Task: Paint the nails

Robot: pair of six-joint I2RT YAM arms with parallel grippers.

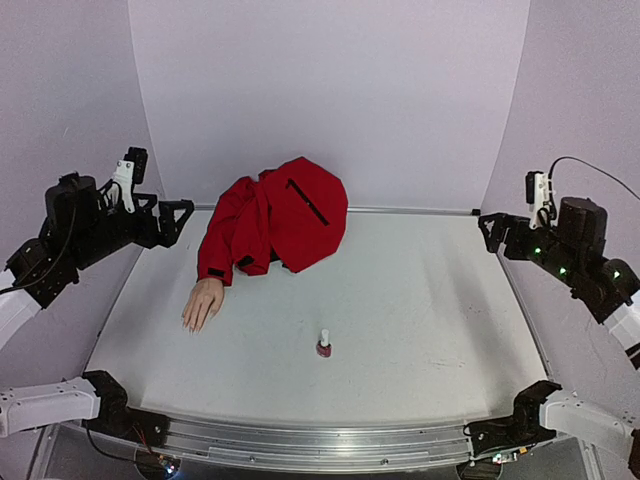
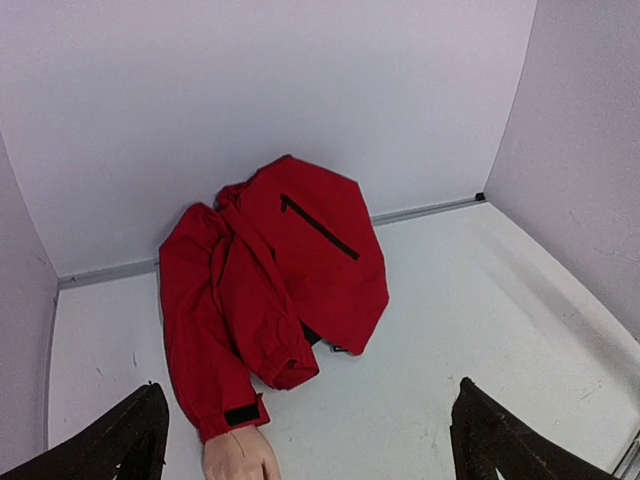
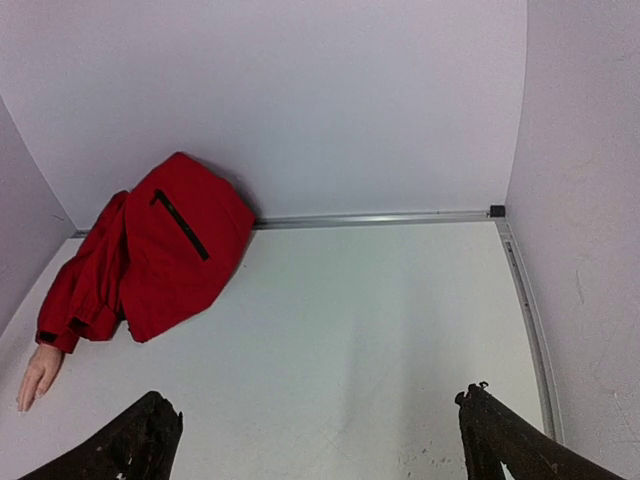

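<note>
I keep moving my open left gripper toward the white cap point(image 1: 325, 337) until its fingers are around the cap, because the polish bottle point(image 1: 323, 350) stands upright, clear of the mannequin hand.
A beige mannequin hand point(image 1: 203, 302) lies palm down on the white table, coming out of a red jacket sleeve point(image 1: 226, 245). Its nails are too small to make out. The hand's back shows at the bottom of the left wrist view point(image 2: 238, 457) and at the far left of the right wrist view point(image 3: 40, 375). A small pink-red polish bottle point(image 1: 323, 345) with a white cap stands upright right of the hand. My left gripper point(image 1: 178, 216) is raised at the far left, open and empty. My right gripper point(image 1: 492, 229) is raised at the far right, open and empty.
The bunched red jacket point(image 1: 290, 210) lies against the back wall. Purple walls close in the table point(image 1: 420, 300) at the back and sides. A metal rail point(image 1: 320, 445) runs along the near edge between the arm bases.
</note>
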